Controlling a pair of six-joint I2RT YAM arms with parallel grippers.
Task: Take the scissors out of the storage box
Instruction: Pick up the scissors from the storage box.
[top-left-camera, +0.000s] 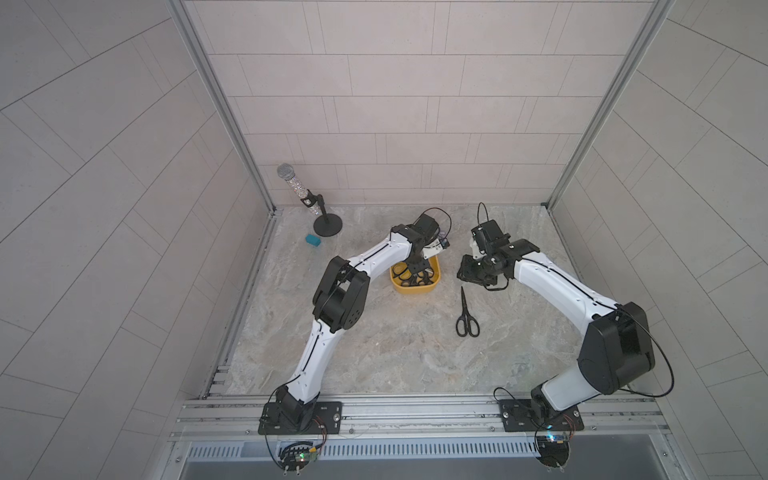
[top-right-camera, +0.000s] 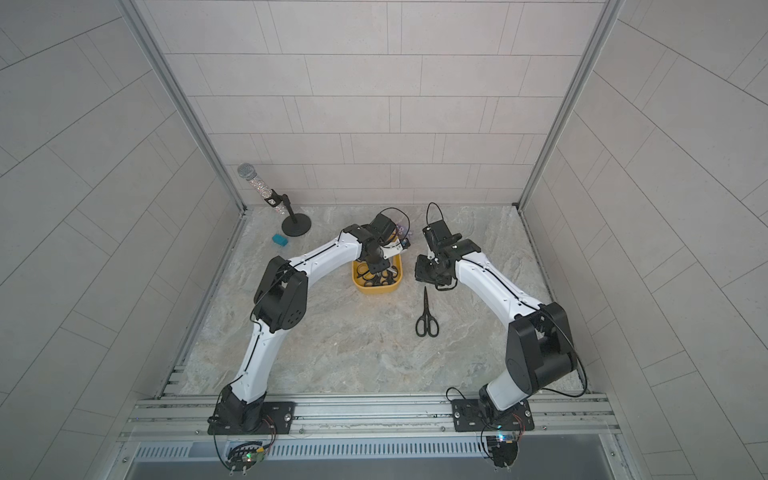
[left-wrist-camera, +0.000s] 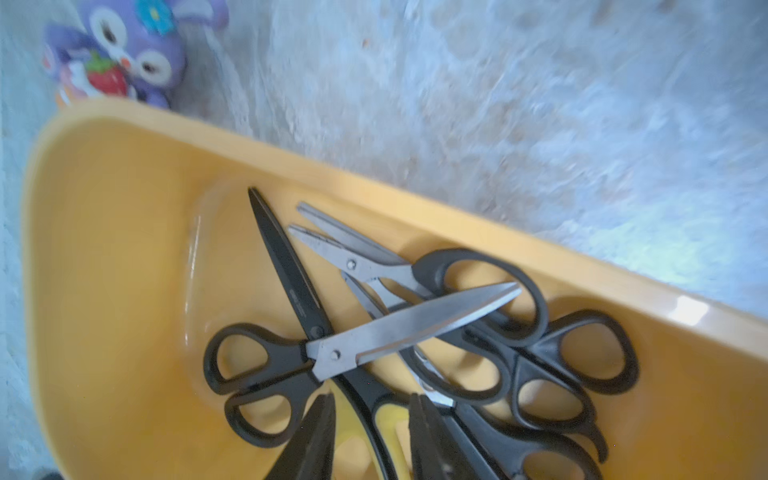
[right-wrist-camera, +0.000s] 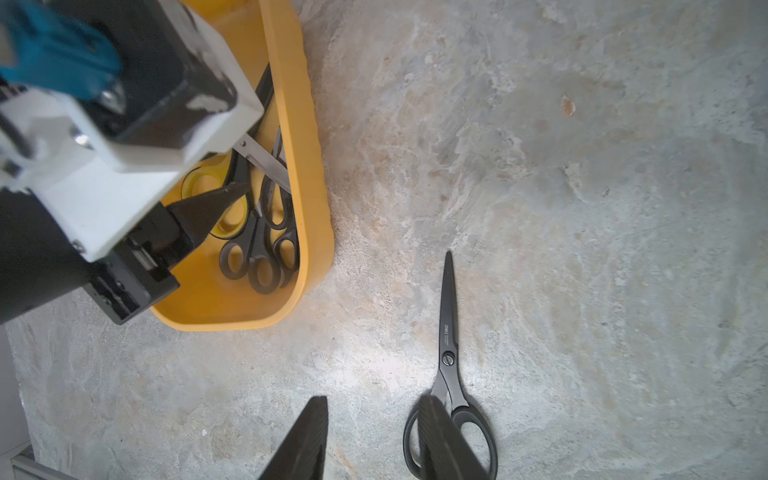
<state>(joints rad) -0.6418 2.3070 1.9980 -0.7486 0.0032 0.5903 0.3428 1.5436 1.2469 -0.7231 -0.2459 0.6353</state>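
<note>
The top scissors with silver blades are lying across the yellow-and-black pair (left-wrist-camera: 318, 336), so my left gripper should move slightly outward, take hold of the top scissors near their pivot (left-wrist-camera: 337, 355) and lift them out first.
The mustard-yellow storage box (top-left-camera: 411, 289) (top-right-camera: 376, 289) sits mid-table with several scissors (left-wrist-camera: 399, 328) piled inside, black-handled with silver or black blades. One pair has a yellow-and-black handle (left-wrist-camera: 392, 419). My left gripper (left-wrist-camera: 372, 399) (top-left-camera: 415, 266) reaches down into the box, its jaws apart on either side of that yellow-and-black handle. One black pair of scissors (top-left-camera: 466, 316) (right-wrist-camera: 446, 332) lies on the table right of the box. My right gripper (right-wrist-camera: 374, 401) (top-left-camera: 469, 270) hovers open above the table beside that pair, with nothing between its fingers.
A glittery microphone on a stand (top-left-camera: 309, 199) and a teal block (top-left-camera: 313, 240) sit at the back left. A purple toy (left-wrist-camera: 120, 50) stands just behind the box (right-wrist-camera: 307, 166). Tiled walls enclose three sides.
</note>
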